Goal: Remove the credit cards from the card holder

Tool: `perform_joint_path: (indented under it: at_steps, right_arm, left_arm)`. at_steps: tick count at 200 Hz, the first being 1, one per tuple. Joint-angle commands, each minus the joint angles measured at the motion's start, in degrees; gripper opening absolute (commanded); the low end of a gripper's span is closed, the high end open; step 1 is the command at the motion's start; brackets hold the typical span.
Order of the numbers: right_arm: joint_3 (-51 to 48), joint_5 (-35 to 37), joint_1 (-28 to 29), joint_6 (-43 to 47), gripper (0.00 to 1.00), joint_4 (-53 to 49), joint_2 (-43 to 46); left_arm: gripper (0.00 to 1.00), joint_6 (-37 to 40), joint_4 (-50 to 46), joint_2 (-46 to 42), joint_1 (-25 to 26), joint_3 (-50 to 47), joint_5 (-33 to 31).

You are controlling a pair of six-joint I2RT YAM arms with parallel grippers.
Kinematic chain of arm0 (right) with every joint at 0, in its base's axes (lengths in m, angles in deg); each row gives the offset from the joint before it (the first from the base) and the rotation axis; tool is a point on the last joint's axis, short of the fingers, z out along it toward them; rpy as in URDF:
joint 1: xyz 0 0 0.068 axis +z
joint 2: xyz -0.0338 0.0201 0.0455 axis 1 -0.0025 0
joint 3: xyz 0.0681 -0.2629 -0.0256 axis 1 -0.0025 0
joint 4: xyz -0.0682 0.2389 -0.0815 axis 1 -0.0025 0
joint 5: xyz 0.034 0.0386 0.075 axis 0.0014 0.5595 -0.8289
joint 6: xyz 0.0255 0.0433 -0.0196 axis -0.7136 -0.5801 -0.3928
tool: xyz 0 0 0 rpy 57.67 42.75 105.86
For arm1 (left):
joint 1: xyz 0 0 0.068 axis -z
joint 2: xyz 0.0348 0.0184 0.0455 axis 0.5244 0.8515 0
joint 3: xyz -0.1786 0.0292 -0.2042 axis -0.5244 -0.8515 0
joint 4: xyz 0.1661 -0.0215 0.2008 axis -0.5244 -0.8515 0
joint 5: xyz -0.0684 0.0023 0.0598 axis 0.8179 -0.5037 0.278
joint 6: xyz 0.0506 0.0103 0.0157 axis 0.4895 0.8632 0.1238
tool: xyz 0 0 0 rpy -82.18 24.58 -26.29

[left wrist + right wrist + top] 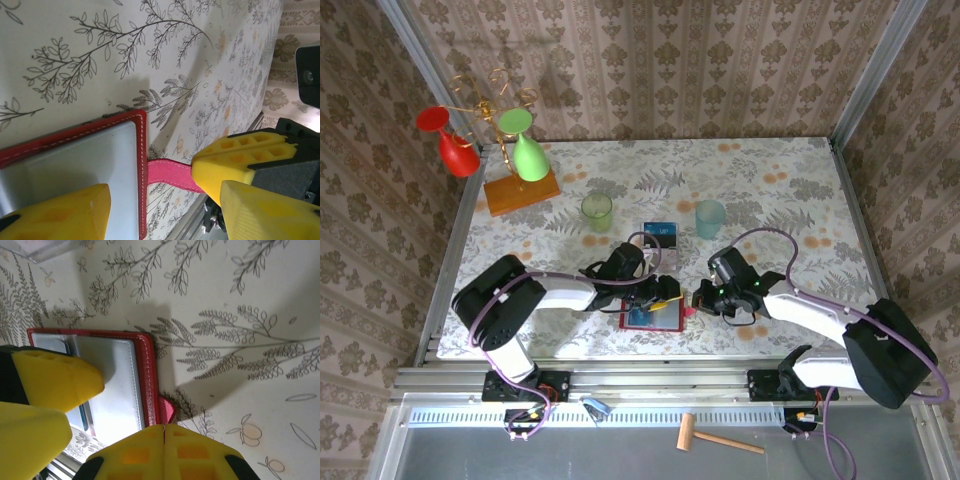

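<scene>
My left gripper is above the empty pocket [118, 385] next to the red tab, so it should hold the card holder's opposite edge [623, 321] and leave the card to my right gripper.
The red card holder [653, 318] lies open on the table near the front edge, its greyish clear pocket [75, 165] facing up. My right gripper [164, 427] is shut on its small red tab [170, 175], just right of the holder [150, 370]. My left gripper [165, 205] is open and straddles the holder's right edge. One of its fingers [65, 215] is over the pocket and the other is beside the tab. A dark blue credit card [660, 232] with a lighter band lies flat on the table behind the holder. In the top view the two grippers [665, 292] [696, 300] nearly touch.
A green cup [597, 211] and a pale blue clear cup [710, 217] stand just beyond the blue card. An orange wooden base [522, 192] with a red and a green glass stands at the back left. The table's metal front rail [650, 378] is just in front of the holder.
</scene>
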Motion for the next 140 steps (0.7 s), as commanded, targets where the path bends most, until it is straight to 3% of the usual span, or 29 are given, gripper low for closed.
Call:
perform_joint_path:
  at_steps: [1, 94, 140]
  right_arm:
    - [2.63, -0.18, -1.02, 2.93, 0.02, -1.81, -1.88]
    - [8.9, -2.82, -1.75, 7.68, 0.0, -6.06, -9.68]
    - [6.72, -0.24, -1.75, 6.32, 0.03, -8.49, -4.8]
  left_arm:
    - [0.6, -1.54, 3.72, -3.2, -1.16, -1.57, -0.93]
    - [0.56, 9.38, -21.6, -19.19, -5.73, -2.6, -9.0]
    - [0.52, 9.51, -23.35, -21.72, -6.4, -5.32, -9.84]
